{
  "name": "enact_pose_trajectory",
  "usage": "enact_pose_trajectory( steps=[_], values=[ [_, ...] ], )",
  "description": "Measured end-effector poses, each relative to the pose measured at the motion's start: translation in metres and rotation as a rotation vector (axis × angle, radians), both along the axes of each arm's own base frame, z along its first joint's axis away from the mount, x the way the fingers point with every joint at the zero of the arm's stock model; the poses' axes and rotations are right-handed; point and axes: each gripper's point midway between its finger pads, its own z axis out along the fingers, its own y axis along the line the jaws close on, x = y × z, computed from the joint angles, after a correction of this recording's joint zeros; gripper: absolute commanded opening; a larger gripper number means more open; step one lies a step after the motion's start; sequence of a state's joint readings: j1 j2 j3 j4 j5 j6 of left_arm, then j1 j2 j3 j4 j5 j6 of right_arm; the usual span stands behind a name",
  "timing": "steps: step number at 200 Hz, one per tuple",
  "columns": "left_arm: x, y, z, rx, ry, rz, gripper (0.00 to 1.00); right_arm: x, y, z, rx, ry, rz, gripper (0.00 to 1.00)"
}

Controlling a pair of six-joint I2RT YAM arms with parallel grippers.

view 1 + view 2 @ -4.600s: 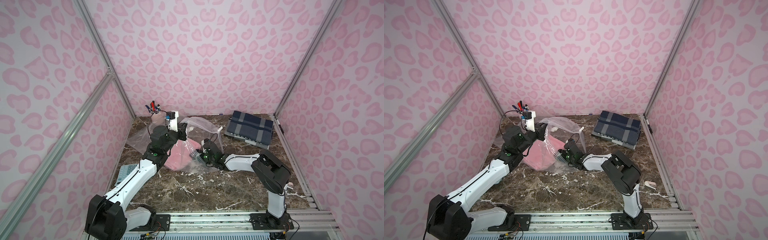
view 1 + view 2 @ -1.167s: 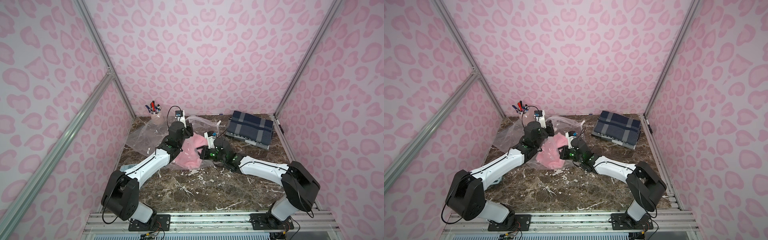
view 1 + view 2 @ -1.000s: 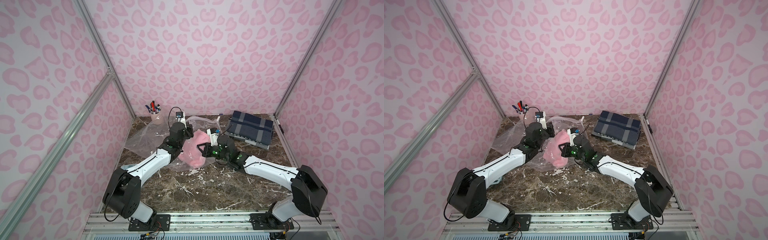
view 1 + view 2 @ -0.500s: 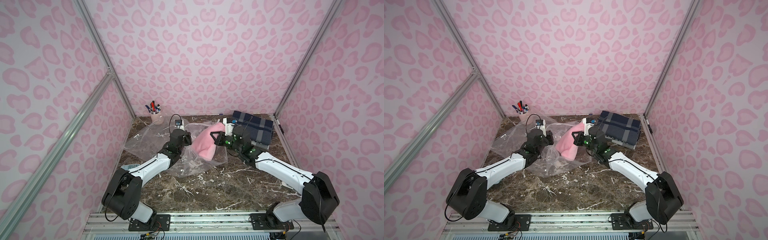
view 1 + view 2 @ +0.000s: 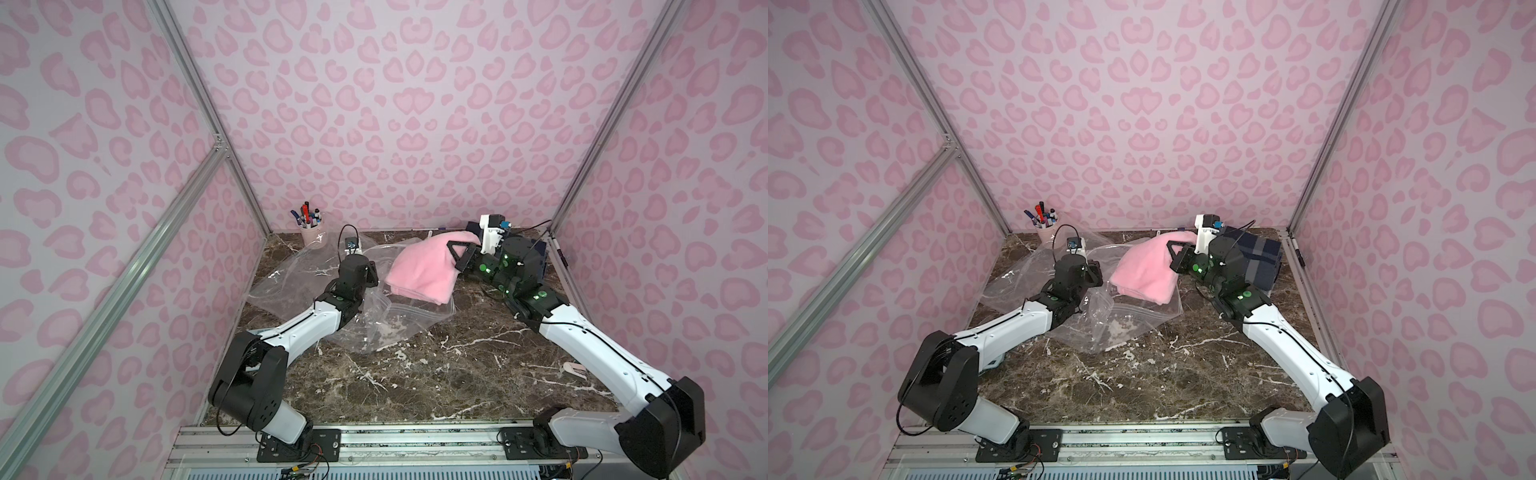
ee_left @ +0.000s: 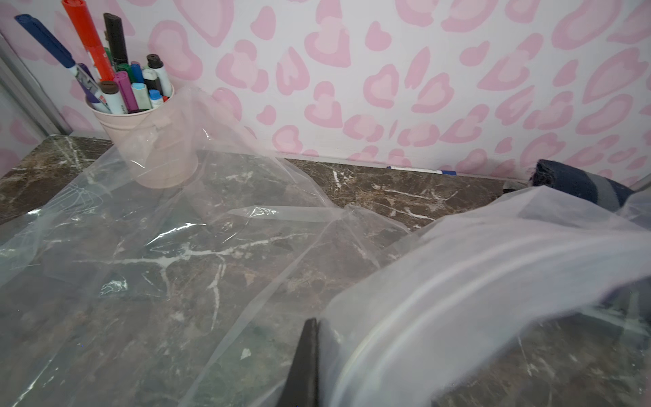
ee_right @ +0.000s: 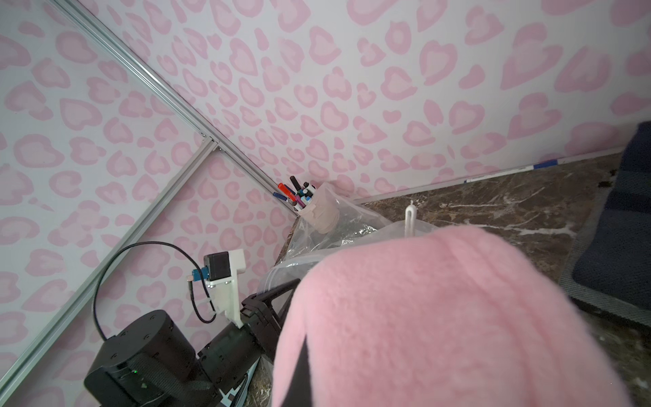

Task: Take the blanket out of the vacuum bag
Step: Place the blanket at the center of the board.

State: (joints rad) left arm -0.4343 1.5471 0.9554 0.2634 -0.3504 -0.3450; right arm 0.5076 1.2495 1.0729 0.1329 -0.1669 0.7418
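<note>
The bag's zip edge (image 6: 400, 322) is held by my left gripper, so my right gripper goes on pulling the blanket until it is out of the bag, then lets go over the open marble (image 5: 481, 342).
The pink fleece blanket (image 5: 422, 270) (image 5: 1142, 274) hangs in the air at the back of the table. My right gripper (image 5: 457, 258) (image 5: 1177, 259) is shut on its upper right edge. In the right wrist view the blanket (image 7: 440, 317) fills the foreground and covers all but one dark finger (image 7: 299, 373). The clear vacuum bag (image 5: 395, 320) (image 5: 1125, 320) lies crumpled on the table below and to the left of the blanket, its mouth under the blanket's lower edge. My left gripper (image 5: 372, 272) (image 6: 311, 327) is shut on the bag's zip edge (image 6: 440, 299). The white slider clip (image 7: 408, 218) stands up behind the blanket.
A cup of markers (image 5: 311, 230) (image 6: 148, 141) stands in the back left corner, touching the bag. A folded navy plaid cloth (image 5: 1258, 257) lies at the back right behind my right arm. A pen (image 6: 419, 171) lies along the back wall. A small white and pink object (image 5: 573, 369) lies at the right.
My right gripper has carried the blanket up and toward the back right, away from the bag. The bag has sunk flatter. The left gripper has kept its hold, shifting slightly.
</note>
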Motion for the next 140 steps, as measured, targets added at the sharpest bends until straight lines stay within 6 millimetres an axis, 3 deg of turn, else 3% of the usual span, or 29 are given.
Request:
enact_pose_trajectory(
  steps=[21,46,97,114,140],
  values=[
    [0.003,0.004,0.001,0.0,0.001,0.012,0.04,0.005,-0.026,0.004,-0.004,-0.016,-0.068,0.0],
    [0.004,0.004,0.002,-0.001,0.0,0.011,0.04,0.008,-0.052,-0.008,-0.02,0.011,-0.132,0.0],
    [0.005,0.015,0.008,-0.005,-0.013,0.035,0.04,0.0,-0.07,-0.032,-0.046,0.067,-0.167,0.0],
    [0.006,0.02,0.011,-0.006,-0.018,0.045,0.04,-0.009,-0.077,-0.054,-0.057,0.104,-0.185,0.0],
    [0.008,0.026,0.015,-0.005,-0.023,0.058,0.04,-0.034,-0.093,-0.114,-0.065,0.224,-0.237,0.0]
  ],
)
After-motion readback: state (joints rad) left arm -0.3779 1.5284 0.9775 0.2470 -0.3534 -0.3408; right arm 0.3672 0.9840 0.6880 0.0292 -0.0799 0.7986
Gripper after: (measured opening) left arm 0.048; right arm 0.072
